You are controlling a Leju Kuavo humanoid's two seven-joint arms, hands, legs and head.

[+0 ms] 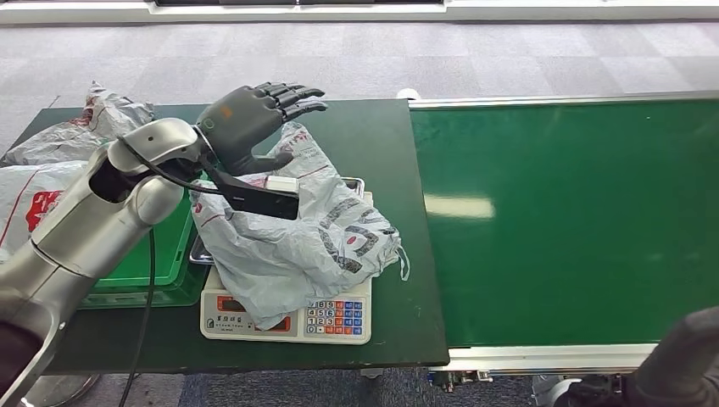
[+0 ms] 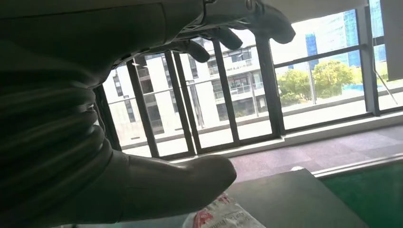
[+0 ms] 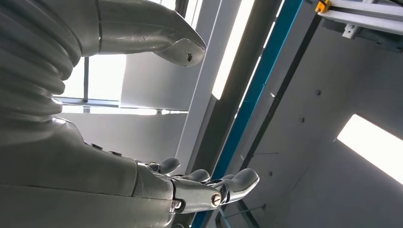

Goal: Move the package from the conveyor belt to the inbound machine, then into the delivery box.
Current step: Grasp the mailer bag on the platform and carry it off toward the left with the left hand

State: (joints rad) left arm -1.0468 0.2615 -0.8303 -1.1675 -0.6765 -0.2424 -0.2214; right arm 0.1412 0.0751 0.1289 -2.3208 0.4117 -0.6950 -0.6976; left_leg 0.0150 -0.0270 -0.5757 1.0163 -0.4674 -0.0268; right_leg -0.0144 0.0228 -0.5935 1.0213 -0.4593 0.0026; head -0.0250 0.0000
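Note:
A white loop [image 1: 404, 264] sticks out of the end of the package [image 1: 292, 246], so the package will trail a long hanging string when the robot lifts and carries it.
The package [image 1: 297, 242], a crumpled grey plastic mailer with dark and red print, lies on the white scale [image 1: 288, 320] on the dark green table. My left hand [image 1: 253, 121] hovers above the package's far end, fingers spread, holding nothing. In the left wrist view my left hand [image 2: 142, 95] is open, with a corner of the package [image 2: 223, 217] below the thumb. The green conveyor belt [image 1: 576, 220] on the right carries nothing. In the right wrist view my right hand [image 3: 142, 118] is open and turned up toward the ceiling.
A green crate [image 1: 157, 263] sits left of the scale under my left arm. More grey bagged parcels [image 1: 59, 161] lie at the table's left end. My right hand [image 1: 678, 365] shows at the lower right corner, by the belt's near edge.

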